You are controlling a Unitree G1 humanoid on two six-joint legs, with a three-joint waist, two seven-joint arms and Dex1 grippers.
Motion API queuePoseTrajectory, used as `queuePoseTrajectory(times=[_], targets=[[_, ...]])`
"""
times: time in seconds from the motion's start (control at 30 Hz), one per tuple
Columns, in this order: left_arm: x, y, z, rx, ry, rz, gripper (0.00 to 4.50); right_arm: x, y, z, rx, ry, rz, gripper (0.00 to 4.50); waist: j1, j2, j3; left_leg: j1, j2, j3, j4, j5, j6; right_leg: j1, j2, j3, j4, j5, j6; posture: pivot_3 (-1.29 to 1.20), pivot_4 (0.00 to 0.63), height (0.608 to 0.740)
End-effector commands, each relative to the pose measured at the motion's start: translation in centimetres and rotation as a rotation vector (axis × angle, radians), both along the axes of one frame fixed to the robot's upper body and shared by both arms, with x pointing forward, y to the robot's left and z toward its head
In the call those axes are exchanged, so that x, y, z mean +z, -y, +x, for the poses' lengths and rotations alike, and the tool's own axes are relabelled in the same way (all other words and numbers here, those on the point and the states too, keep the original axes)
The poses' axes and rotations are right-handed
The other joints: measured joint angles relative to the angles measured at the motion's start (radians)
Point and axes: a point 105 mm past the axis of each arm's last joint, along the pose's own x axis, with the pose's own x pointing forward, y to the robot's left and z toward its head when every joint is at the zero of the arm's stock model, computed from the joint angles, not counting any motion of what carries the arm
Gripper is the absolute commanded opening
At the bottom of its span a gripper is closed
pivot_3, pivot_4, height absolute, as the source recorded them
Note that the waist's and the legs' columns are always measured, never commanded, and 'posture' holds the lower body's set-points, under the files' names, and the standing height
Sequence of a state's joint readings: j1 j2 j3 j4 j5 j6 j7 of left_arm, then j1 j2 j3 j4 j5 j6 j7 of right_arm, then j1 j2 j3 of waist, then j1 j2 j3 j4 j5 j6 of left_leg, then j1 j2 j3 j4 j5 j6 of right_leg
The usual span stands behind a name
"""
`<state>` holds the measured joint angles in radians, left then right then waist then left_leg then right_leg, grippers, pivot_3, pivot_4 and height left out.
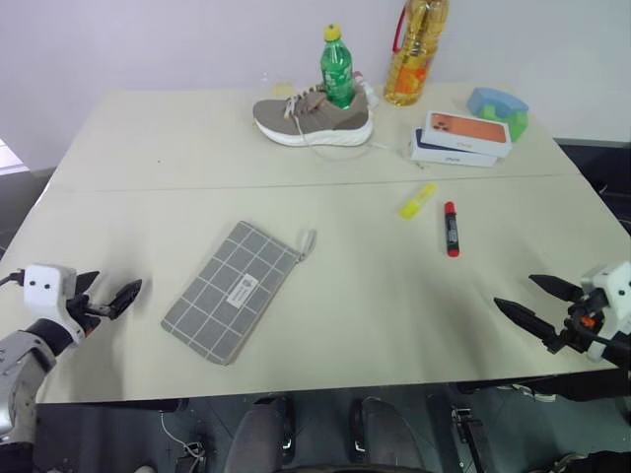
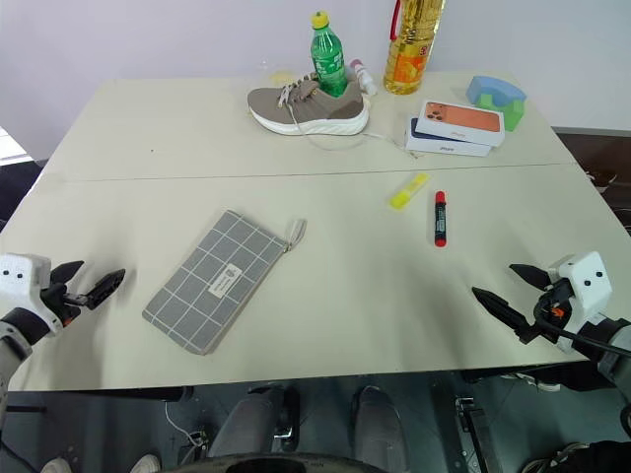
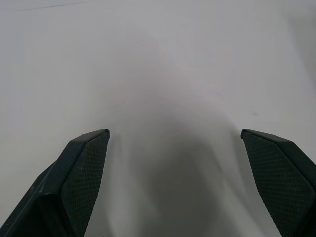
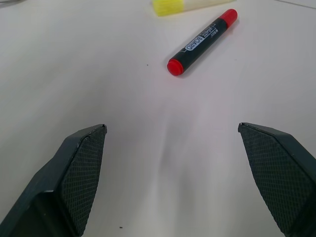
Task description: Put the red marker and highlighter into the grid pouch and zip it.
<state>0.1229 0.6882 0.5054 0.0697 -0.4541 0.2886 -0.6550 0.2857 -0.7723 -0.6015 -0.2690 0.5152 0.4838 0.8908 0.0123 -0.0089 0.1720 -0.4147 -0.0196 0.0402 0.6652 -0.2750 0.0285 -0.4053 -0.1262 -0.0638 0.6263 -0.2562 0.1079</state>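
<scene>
The grey grid pouch (image 1: pixel 233 292) has straight, uncreased edges (image 1: pixel 264 312) along it, so it will stay stretched out rather than fold over when I lift one end.
The grey grid pouch (image 1: pixel 237 290) lies flat on the table left of centre, its pull cord toward the far right end. Right of centre lies the red marker (image 1: pixel 451 229), and the yellow highlighter (image 1: pixel 417 200) rests just beyond it to the left; both also appear ahead of the fingers in the right wrist view, marker (image 4: pixel 202 41) and highlighter (image 4: pixel 190 5). My left gripper (image 1: pixel 106 290) hovers open at the table's near left edge, left of the pouch. My right gripper (image 1: pixel 529 300) hovers open at the near right edge, nearer than the marker. Both hold nothing.
Along the far side stand a beige shoe (image 1: pixel 314 117), a green bottle (image 1: pixel 336 67), an oil bottle (image 1: pixel 415 49), stacked phone boxes (image 1: pixel 461 138) and a blue-green object (image 1: pixel 498 105). A seam (image 1: pixel 296 184) runs across the tabletop.
</scene>
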Motion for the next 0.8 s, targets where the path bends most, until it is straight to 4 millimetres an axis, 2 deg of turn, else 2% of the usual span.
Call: queuePoseTrajectory(times=[0.03,0.23,0.37,0.53,0.63,0.7,0.8], targets=[[1.7,-0.5,-0.1,0.009,0.064,0.04,4.49,0.8,-0.1,0.2,0.012,0.035,-0.022,4.46,0.0,0.0,0.0,0.0,0.0,0.0,0.0,0.0,0.0,0.0,0.0,0.0,0.0,0.0,0.0,0.0,0.15,0.74],[2.3,-0.4,0.1,0.003,0.087,0.006,4.49,1.1,-0.5,0.7,0.02,0.05,-0.01,4.46,0.0,0.0,0.0,0.0,0.0,0.0,0.0,0.0,0.0,0.0,0.0,0.0,0.0,0.0,0.0,0.0,0.15,0.74],[3.0,0.6,0.4,-0.04,0.114,0.04,4.49,1.6,-2.2,1.5,0.076,0.078,0.015,4.46,-0.001,0.0,0.0,0.0,0.0,0.0,0.0,0.0,0.0,0.0,0.0,0.0,0.0,0.0,0.0,0.0,0.15,0.74],[4.9,3.3,1.0,-0.146,0.18,0.048,4.49,3.1,-6.6,3.0,0.201,0.132,0.077,4.46,-0.001,0.0,0.0,0.0,0.0,0.0,0.0,0.0,0.0,0.0,0.0,0.0,0.0,0.0,0.0,0.0,0.15,0.74],[5.8,5.5,1.6,-0.237,0.206,0.071,4.49,3.3,-9.9,3.7,0.279,0.146,0.103,4.46,0.001,0.0,0.0,0.0,0.0,0.0,0.0,0.0,0.0,0.0,0.0,0.0,0.0,0.0,0.0,0.0,0.15,0.74],[5.9,6.3,1.8,-0.284,0.2,0.097,4.49,3.3,-11.1,4.0,0.304,0.155,0.103,4.46,0.001,0.0,0.0,0.0,0.0,0.0,0.0,0.0,0.0,0.0,0.0,0.0,0.0,0.0,0.0,0.0,0.15,0.74],[5.7,8.3,0.8,-0.444,0.17,0.181,4.49,3.4,-12.4,4.3,0.324,0.173,0.121,4.46,-0.002,0.0,0.0,-0.001,0.0,0.0,0.0,0.0,0.001,-0.001,0.0,0.0,0.0,0.0,0.0,0.0,0.15,0.74]])
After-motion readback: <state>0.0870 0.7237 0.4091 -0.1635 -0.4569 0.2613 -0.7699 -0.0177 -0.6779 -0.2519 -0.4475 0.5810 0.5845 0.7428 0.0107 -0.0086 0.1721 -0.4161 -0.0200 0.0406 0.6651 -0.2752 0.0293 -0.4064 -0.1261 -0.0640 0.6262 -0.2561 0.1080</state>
